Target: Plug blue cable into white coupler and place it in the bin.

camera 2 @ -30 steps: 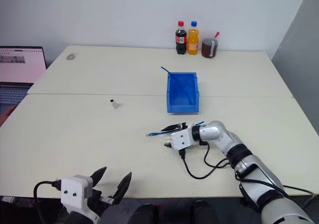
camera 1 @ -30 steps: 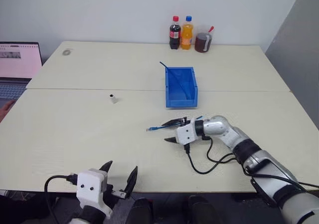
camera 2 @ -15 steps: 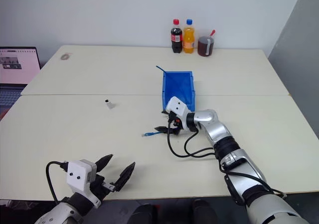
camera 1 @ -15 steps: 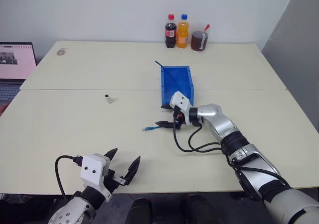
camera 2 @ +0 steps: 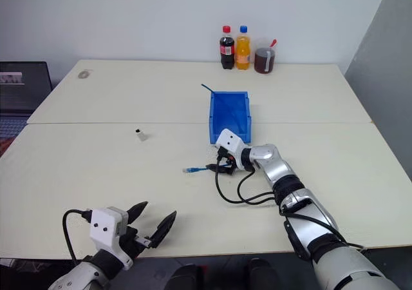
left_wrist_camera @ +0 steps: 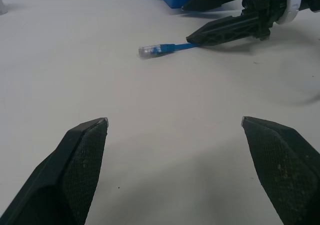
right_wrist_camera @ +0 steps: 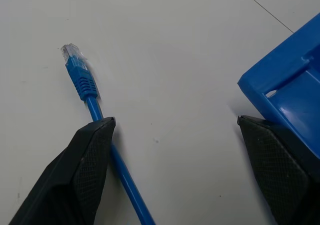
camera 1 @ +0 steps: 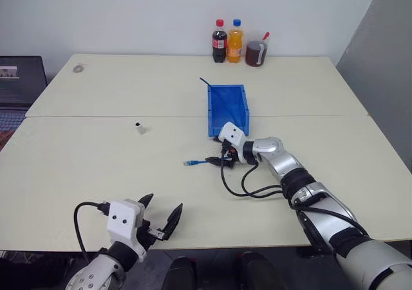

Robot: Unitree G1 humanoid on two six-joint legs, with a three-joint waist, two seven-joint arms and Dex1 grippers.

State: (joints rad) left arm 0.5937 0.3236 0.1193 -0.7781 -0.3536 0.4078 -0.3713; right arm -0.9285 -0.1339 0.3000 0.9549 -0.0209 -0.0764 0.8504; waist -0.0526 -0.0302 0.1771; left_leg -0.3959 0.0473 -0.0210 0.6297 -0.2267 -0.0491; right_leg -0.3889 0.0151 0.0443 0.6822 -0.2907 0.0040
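The part of the blue cable behind the clear plug is lying straight. The blue cable will therefore stick out in a stiff, gentle curve when I lift it.
The blue cable lies on the table in front of the bin, its clear plug pointing left. My right gripper is open just in front of the bin's lip. One finger rests beside the cable and the other stands by the bin's corner; nothing is pinched between them. The white coupler stands alone further left on the table. My left gripper is open over the near table edge, empty, well short of the cable.
A thin dark-blue cable sticks out of the bin's far corner. Two bottles and a cup stand at the table's back edge. A laptop is at the far left. My right wrist's black cord loops on the table.
The whole view has shifted. My right gripper has rolled over and moved closer to the bin, and its fingers have spread a little wider. The left gripper has moved forward and a little right, further over the table.
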